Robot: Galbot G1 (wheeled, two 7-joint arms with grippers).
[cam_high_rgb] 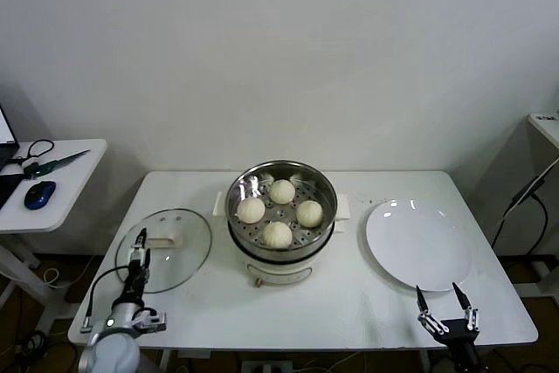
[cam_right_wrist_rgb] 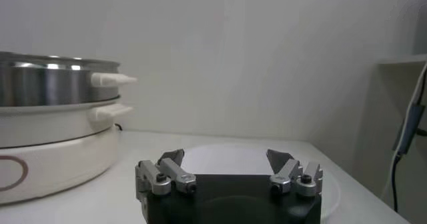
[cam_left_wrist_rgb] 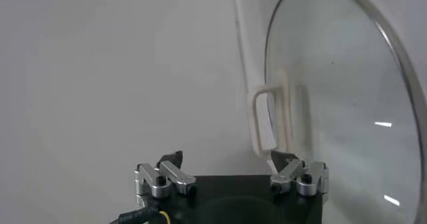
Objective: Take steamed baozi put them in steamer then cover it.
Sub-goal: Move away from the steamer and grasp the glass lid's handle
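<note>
My left gripper should go on moving toward the cover, since the cream handle's bar (cam_left_wrist_rgb: 255,122) faces the gap between its open fingers, before it closes around that bar (cam_high_rgb: 163,241).
Several cream-white baozi (cam_high_rgb: 281,191) lie in the shiny steel steamer (cam_high_rgb: 323,183) on its cream pot base (cam_high_rgb: 279,266) at the table's middle. The glass cover (cam_high_rgb: 186,259) with its cream handle (cam_high_rgb: 166,238) lies flat on the table to the steamer's left. My left gripper (cam_high_rgb: 138,245) is open just in front of the cover's handle (cam_left_wrist_rgb: 269,115), with the cover (cam_left_wrist_rgb: 347,105) beyond it in the left wrist view, and it holds nothing. My right gripper (cam_high_rgb: 445,298) is open and empty at the table's front right, near the white plate. The steamer (cam_right_wrist_rgb: 47,79) also shows in the right wrist view.
A flat white plate (cam_high_rgb: 417,244) lies right of the steamer; it also shows in the right wrist view (cam_right_wrist_rgb: 220,159). A side table (cam_high_rgb: 52,183) at the far left carries a blue mouse (cam_high_rgb: 39,194) and cables. A shelf edge (cam_high_rgb: 546,124) stands at the far right.
</note>
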